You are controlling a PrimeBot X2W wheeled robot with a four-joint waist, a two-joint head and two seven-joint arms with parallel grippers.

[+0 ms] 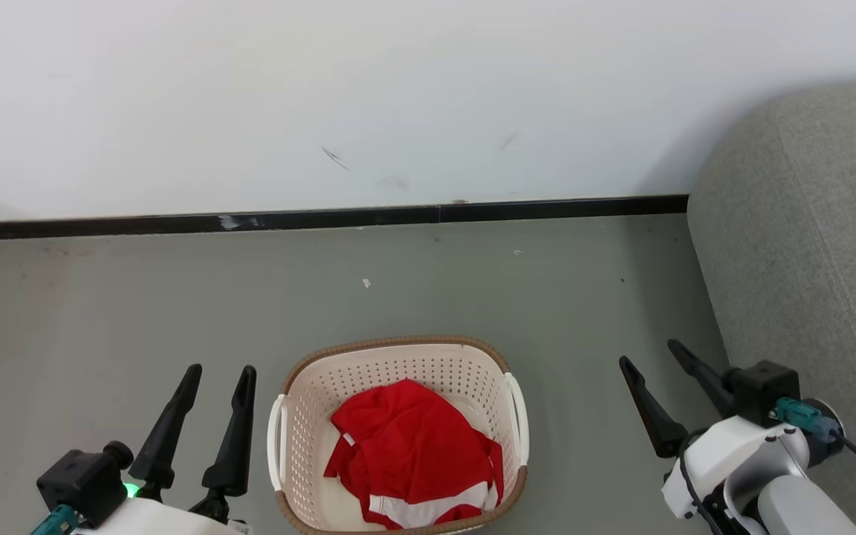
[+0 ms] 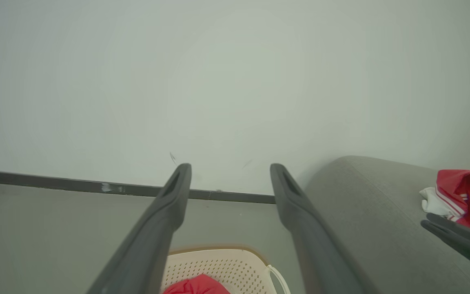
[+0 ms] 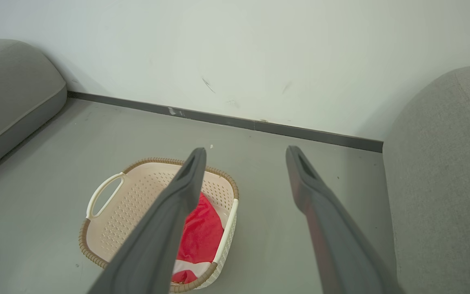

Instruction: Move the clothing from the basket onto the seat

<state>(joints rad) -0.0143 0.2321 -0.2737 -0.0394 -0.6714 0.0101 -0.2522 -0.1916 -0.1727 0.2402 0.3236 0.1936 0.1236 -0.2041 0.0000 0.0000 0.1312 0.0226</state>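
Note:
The cream basket's bottom (image 1: 337,508) can be seen around the low heap, so I should expect the basket to be empty under the red clothing (image 1: 420,441) when I lift it.
The cream basket (image 1: 398,364) stands on the grey floor between my two arms. A crumpled piece of red clothing (image 1: 413,446) with a white panel lies inside it. My left gripper (image 1: 221,370) hovers open just left of the basket with nothing between its fingers. To the basket's right my right gripper (image 1: 649,354) is open and empty too, close to the grey seat (image 1: 807,260). In the left wrist view a second red and white garment (image 2: 459,196) lies on the seat (image 2: 361,212). From the right wrist, the basket (image 3: 137,200) and its clothing (image 3: 200,237) sit below the open right gripper (image 3: 246,150).
A white wall with a black baseboard (image 1: 324,220) runs behind the basket. Another grey cushion (image 3: 10,94) lies at the left of the right wrist view. Bare floor (image 1: 101,312) stretches to the basket's left and behind it.

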